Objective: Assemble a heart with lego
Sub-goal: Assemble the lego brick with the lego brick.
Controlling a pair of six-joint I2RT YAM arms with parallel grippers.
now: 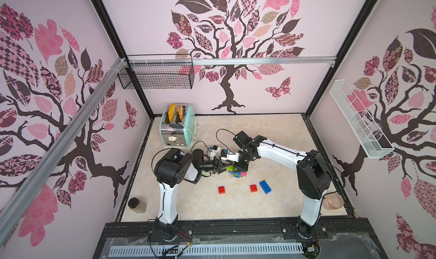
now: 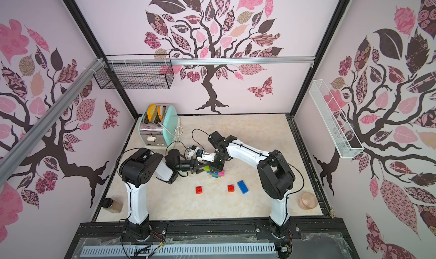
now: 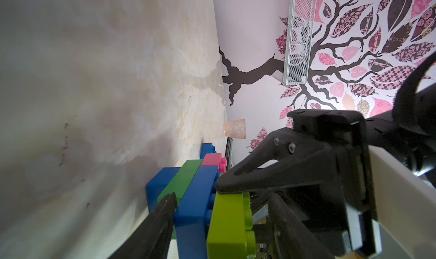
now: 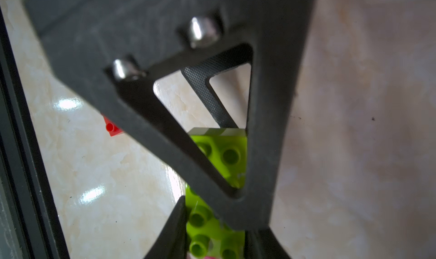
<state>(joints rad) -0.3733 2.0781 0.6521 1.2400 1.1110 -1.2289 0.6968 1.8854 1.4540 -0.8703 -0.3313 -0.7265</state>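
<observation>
My left gripper needs to squeeze the lime brick against the upper blue brick (image 3: 192, 229) before my right gripper moves away. The lime brick sits shallow, with studs showing (image 3: 210, 209) under it.
The partly built heart (image 1: 237, 173) stands mid-table as a stack: blue brick (image 3: 157, 187) lowest, then dark green (image 3: 182, 182), blue (image 3: 193, 210) and lime brick (image 3: 226, 224) on top, with a pink square (image 3: 212, 159) at its far end. My right gripper (image 4: 215, 222) is shut on the lime brick (image 4: 226, 156) from above. My left gripper (image 3: 221, 206) straddles the stack from the side, open; one finger (image 3: 160, 222) lies against the lower bricks, the other stands off the lime studs. Loose in both top views: two red squares (image 1: 221, 189) (image 1: 253, 188) and a long blue brick (image 1: 265, 187).
A mint toaster (image 1: 177, 128) with its cord stands at the back left. A dark-lidded jar (image 1: 136, 204) sits front left, a pink cup (image 1: 332, 202) front right. Wire baskets (image 1: 157, 75) (image 1: 358, 123) hang on the walls.
</observation>
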